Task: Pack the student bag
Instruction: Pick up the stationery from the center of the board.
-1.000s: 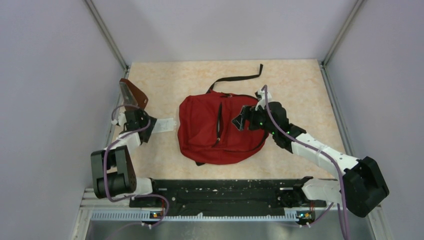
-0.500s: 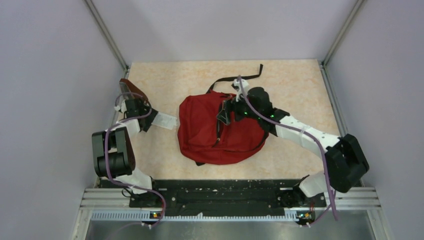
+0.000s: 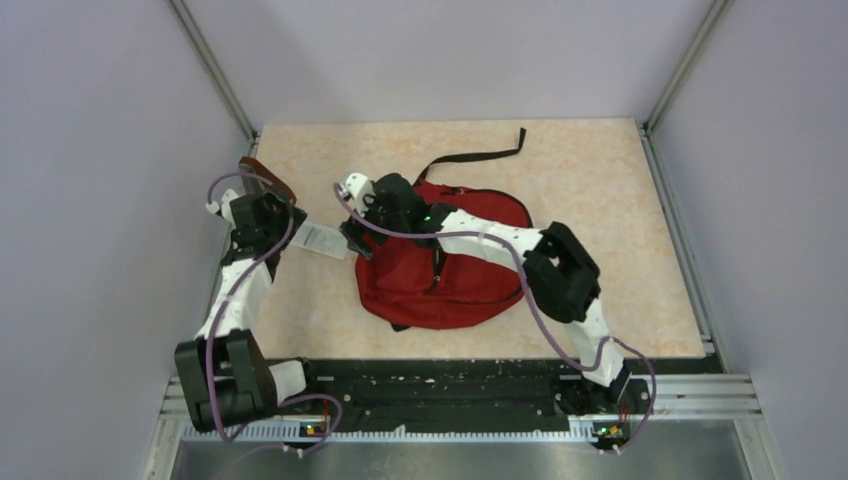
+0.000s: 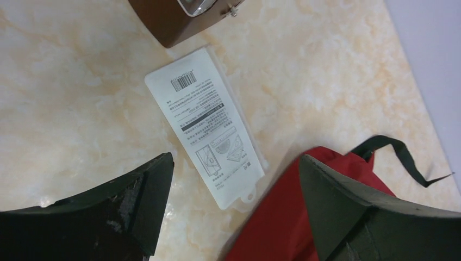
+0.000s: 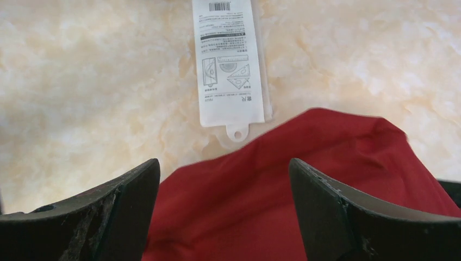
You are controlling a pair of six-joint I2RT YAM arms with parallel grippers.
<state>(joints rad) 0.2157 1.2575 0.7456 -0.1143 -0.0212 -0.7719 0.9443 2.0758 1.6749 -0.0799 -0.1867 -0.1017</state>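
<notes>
My right gripper needs to keep going down toward the white packet until its fingers are on both sides of the packet's tabbed end (image 5: 234, 112). That end (image 5: 237, 130) is clear of the bag and faces the open fingers.
The student bag (image 3: 440, 275) lies flat mid-table, dark red with black straps and its zipper facing up. My right gripper (image 3: 351, 233) reaches across it to its left edge and hangs open above the red fabric (image 5: 304, 185), holding nothing. A white flat packet (image 3: 322, 240) printed with a barcode and drawings lies on the table just left of the bag (image 4: 282, 228). My left gripper (image 3: 292, 230) hovers open over the packet (image 4: 209, 125), apart from it. In the right wrist view, the packet (image 5: 231, 70) lies ahead of the open right gripper (image 5: 224, 163).
A small brown pouch (image 3: 264, 180) sits at the far left by the wall, seen as the pouch (image 4: 174, 19) beyond the packet. A black strap (image 3: 480, 155) trails behind the bag. Grey walls close in on three sides.
My right arm swung left across the bag, from its right side to its left edge. My left gripper shifted slightly toward the far side, and its jaws widened a little. The packet stayed almost in place.
</notes>
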